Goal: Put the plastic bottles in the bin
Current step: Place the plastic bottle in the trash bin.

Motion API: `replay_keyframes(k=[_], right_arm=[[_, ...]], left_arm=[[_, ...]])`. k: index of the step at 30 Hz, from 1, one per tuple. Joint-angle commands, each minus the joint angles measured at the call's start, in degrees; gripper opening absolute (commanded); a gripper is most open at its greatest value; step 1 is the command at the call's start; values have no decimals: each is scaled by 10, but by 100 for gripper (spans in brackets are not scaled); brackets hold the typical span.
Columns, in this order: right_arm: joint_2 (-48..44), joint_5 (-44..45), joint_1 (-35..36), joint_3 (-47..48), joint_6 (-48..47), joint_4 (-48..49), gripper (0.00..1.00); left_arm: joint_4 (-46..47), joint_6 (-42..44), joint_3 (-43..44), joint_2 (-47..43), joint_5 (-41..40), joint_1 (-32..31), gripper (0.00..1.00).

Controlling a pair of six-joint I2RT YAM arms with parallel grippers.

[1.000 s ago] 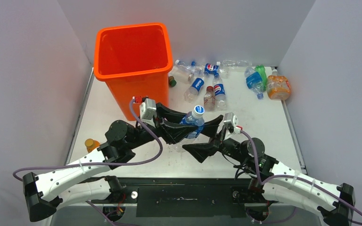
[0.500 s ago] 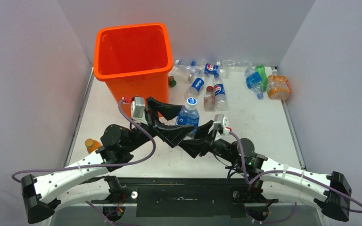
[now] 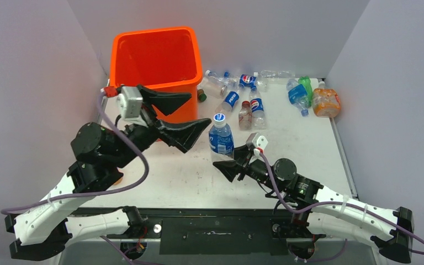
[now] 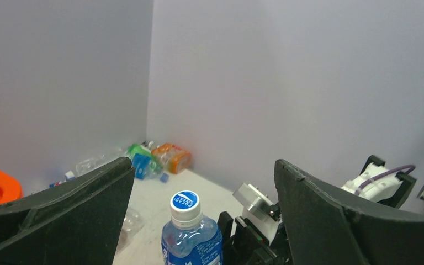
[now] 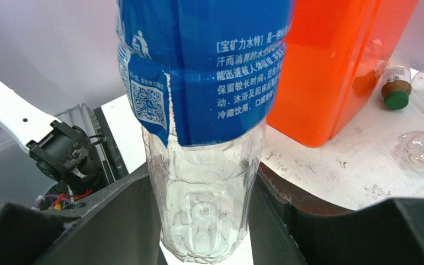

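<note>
The robot's right gripper is holding the bottle's base (image 3: 220, 157) short of the orange bin, so the left gripper should grab the bottle by its white cap (image 3: 219, 118) and drop it in the bin.
A clear plastic bottle with a blue label and white cap (image 3: 221, 139) is held upright above mid-table. My right gripper (image 3: 227, 163) is shut on its lower part. In the right wrist view the fingers press both sides of the bottle's clear base (image 5: 204, 215). My left gripper (image 3: 199, 110) hangs open and empty in front of the orange bin (image 3: 154, 32), up and to the left of that bottle. The left wrist view shows the bottle's cap (image 4: 186, 201) below the wide-open left gripper (image 4: 203, 165). Several more bottles (image 3: 237, 96) lie at the back.
Right of the bin lie blue-labelled bottles (image 3: 256, 106) and a dark bottle with a green cap (image 3: 201, 95). A green (image 3: 306, 85), a blue-tinted (image 3: 296, 94) and an orange bottle (image 3: 326, 102) lie in the far right corner. Walls close in three sides.
My left gripper opened, let go of the blue-label bottle and drew back up and left toward the bin. My right gripper closed on the bottle's lower part and holds it upright.
</note>
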Motion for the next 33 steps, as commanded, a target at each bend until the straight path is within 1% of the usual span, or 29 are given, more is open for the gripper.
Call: replay_keyframes(k=[1, 3, 4, 9, 12, 15, 17, 18, 19, 21, 22, 23, 24, 28, 30, 33], right_arm=[[-7, 18, 10, 32, -22, -10, 33], [-5, 18, 15, 36, -24, -9, 33], [-5, 18, 17, 38, -25, -10, 33], [-6, 26, 31, 42, -29, -12, 32], [-7, 38, 38, 43, -31, -12, 32], [-6, 42, 42, 42, -32, -10, 32], [-5, 44, 45, 41, -32, -7, 31], [-4, 45, 46, 41, -32, -7, 31], [-4, 45, 47, 40, -32, -6, 32], [-4, 47, 49, 39, -32, -5, 32], [-4, 49, 49, 39, -33, -4, 32], [-4, 50, 51, 38, -32, -4, 32], [-4, 50, 51, 38, -32, -3, 32], [-3, 52, 54, 39, -32, -2, 32], [-2, 53, 56, 39, -33, -1, 32], [-1, 55, 58, 41, -33, 0, 32]], left_arm=[[-141, 29, 42, 63, -8, -4, 98], [-149, 25, 55, 76, 1, -5, 100], [-150, 24, 58, 82, 4, -5, 94], [-173, 21, 78, 108, 17, -8, 86], [-177, 19, 80, 114, 19, -10, 76], [-169, 19, 74, 112, 18, -11, 61], [-156, 18, 66, 105, 17, -11, 54], [-149, 17, 62, 101, 15, -11, 54], [-141, 16, 57, 97, 14, -11, 57], [-127, 13, 48, 89, 13, -11, 72], [-120, 11, 44, 85, 13, -11, 76], [-114, 10, 41, 82, 12, -11, 77], [-109, 8, 38, 79, 11, -11, 76], [-104, 7, 35, 77, 11, -11, 65], [-110, 5, 36, 81, 15, -11, 65], [-114, 4, 34, 86, 24, -11, 68]])
